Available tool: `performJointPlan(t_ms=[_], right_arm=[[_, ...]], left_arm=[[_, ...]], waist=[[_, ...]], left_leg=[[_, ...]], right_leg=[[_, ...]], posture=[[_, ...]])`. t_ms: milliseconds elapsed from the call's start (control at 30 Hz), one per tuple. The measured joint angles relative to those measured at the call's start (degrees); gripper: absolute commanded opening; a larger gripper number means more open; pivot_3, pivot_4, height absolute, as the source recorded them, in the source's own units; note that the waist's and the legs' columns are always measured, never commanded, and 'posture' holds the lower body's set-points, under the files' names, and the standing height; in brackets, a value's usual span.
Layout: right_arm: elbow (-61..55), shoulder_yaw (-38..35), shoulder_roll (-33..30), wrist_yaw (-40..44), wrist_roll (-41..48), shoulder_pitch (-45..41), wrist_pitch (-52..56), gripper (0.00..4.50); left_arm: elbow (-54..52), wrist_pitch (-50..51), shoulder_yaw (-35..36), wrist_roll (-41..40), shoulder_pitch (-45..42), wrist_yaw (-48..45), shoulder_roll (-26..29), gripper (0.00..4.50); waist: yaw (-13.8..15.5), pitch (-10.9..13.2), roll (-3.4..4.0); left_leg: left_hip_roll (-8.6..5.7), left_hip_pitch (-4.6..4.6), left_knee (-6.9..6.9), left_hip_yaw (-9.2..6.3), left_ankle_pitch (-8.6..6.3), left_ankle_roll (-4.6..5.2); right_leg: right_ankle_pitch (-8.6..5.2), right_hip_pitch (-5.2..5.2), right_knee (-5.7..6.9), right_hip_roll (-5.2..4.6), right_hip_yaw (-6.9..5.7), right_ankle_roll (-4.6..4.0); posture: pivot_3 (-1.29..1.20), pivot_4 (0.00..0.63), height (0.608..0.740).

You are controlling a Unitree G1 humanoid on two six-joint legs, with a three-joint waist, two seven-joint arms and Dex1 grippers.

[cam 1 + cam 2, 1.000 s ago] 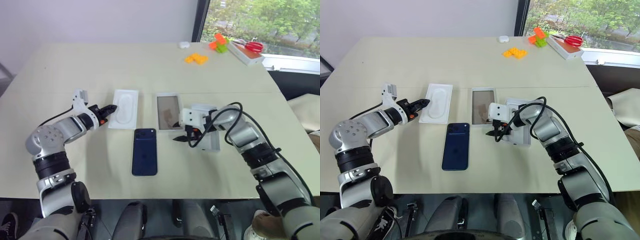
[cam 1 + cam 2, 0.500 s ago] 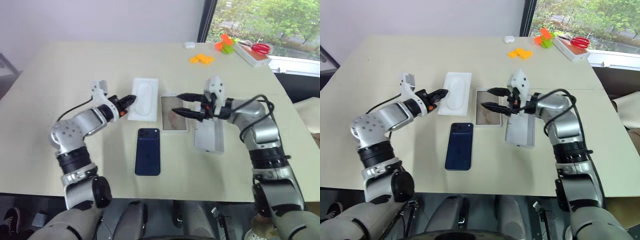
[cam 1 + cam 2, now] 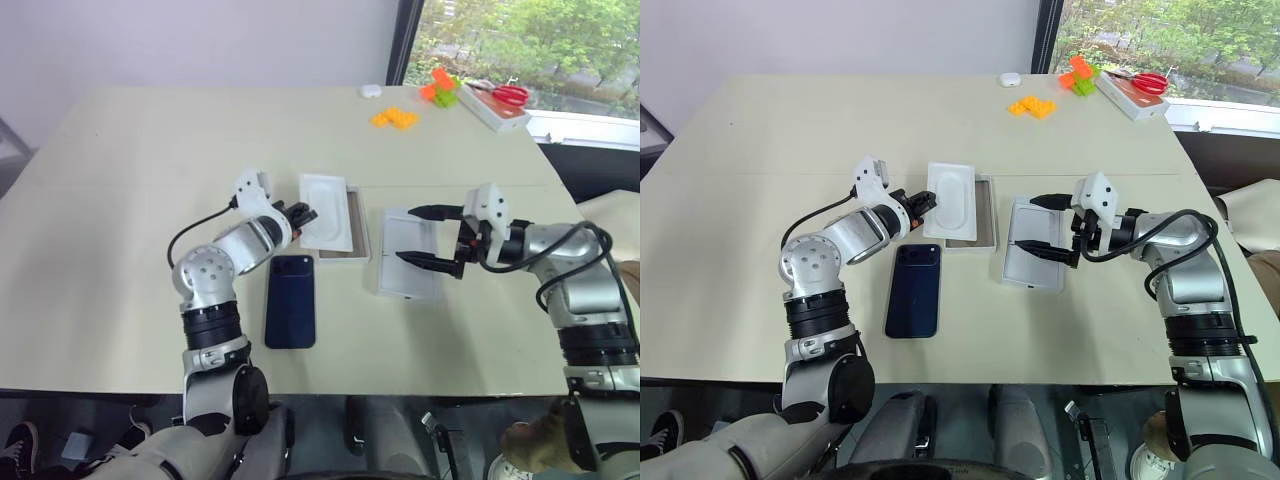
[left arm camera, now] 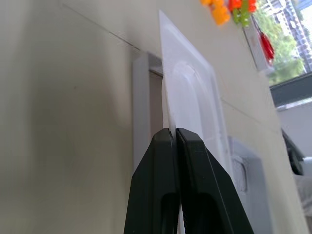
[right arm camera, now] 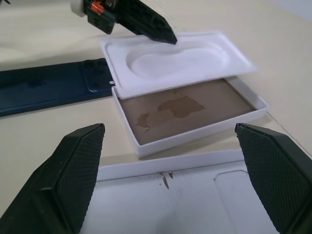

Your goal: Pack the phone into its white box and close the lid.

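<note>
My left gripper should open and then use closed fingers to push the insert down into the box (image 3: 358, 226), because the insert slants (image 3: 309, 200) past the box's side.
The dark blue phone (image 3: 291, 300) lies flat on the table, in front of the white box (image 3: 362, 228). The box's brown floor (image 5: 185, 109) is partly covered by a white moulded insert (image 3: 325, 212) held tilted over it. My left gripper (image 3: 310, 212) is shut on the edge of this insert (image 4: 195, 97). The lid (image 3: 407, 255) lies to the right of the box, plain white inside facing up. Just above the lid, my right gripper (image 3: 406, 234) is open, with nothing between its fingers (image 5: 73, 170).
At the far right of the table are orange bricks (image 3: 393, 118), a small white object (image 3: 370, 90) and red scissors (image 3: 510, 95) on a white tray by the window. The beige table (image 3: 120, 230) stretches bare to the left.
My left gripper has carried the insert to the right, over the box. My right gripper has swung right off the box to above the lid and opened wider. The camera has shifted too.
</note>
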Motion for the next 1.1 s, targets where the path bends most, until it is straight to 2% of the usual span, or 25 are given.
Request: performJointPlan(t_ms=[433, 1100], right_arm=[[-0.01, 1.2, 0.6, -1.27, 0.01, -1.35, -0.13, 4.47], [-0.47, 1.64, 0.66, -2.69, 0.39, -1.35, -0.05, 4.47]], left_arm=[[5.29, -1.91, -4.76, 4.64, -1.63, -0.76, -1.12, 0.0], [11.23, -6.97, -7.35, 9.63, -3.76, -2.96, -2.64, 0.0]], waist=[[0.39, 0.0, 0.0], [0.4, 0.0, 0.0]], left_leg=[[0.0, -0.02, 0.0, -0.03, 0.09, -0.02], [0.0, -0.03, 0.0, -0.03, 0.08, -0.01]], right_leg=[[0.05, 0.02, -0.03, 0.04, -0.01, -0.02], [0.05, 0.02, -0.02, 0.04, -0.02, -0.02]], posture=[[0.0, 0.15, 0.74], [0.0, 0.15, 0.74]])
